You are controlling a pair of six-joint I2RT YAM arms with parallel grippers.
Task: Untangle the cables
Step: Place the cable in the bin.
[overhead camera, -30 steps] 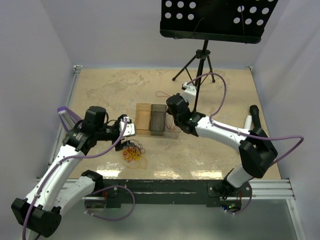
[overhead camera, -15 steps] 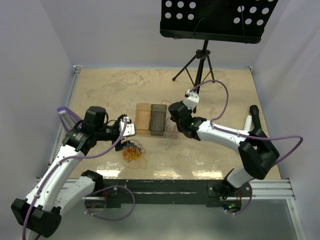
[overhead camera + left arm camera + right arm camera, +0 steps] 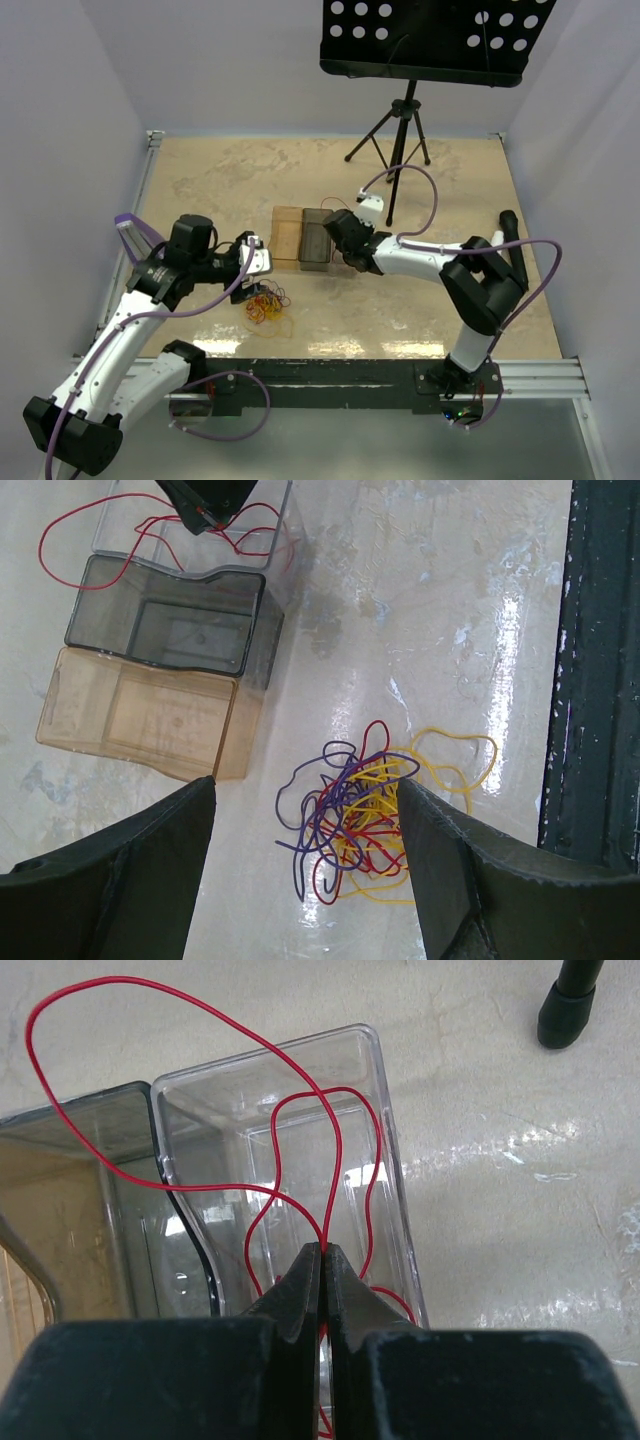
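My right gripper is lowering the red cable, and some of the red cable's strands are inside the clear bin's sides, while one loop sticks out over the grey bin. It should keep going down and let go of the red cable over the clear bin's bottom.
A tangle of thin yellow, red and purple cables lies on the table near the front rail. My left gripper hovers above it, open, with the tangle showing between its wide-spread fingers and nothing held. A separate red cable loops up over a clear bin. My right gripper is shut on that red cable, just above the clear bin's near end. Part of the red cable hangs down inside the bin.
A smoky grey bin and an amber bin stand side by side left of the clear one. A black music stand on a tripod is at the back. A black rail runs along the near edge.
My right arm has folded and lowered its gripper over the clear bin, the red cable still pinched. The left arm and the tangle have not moved.
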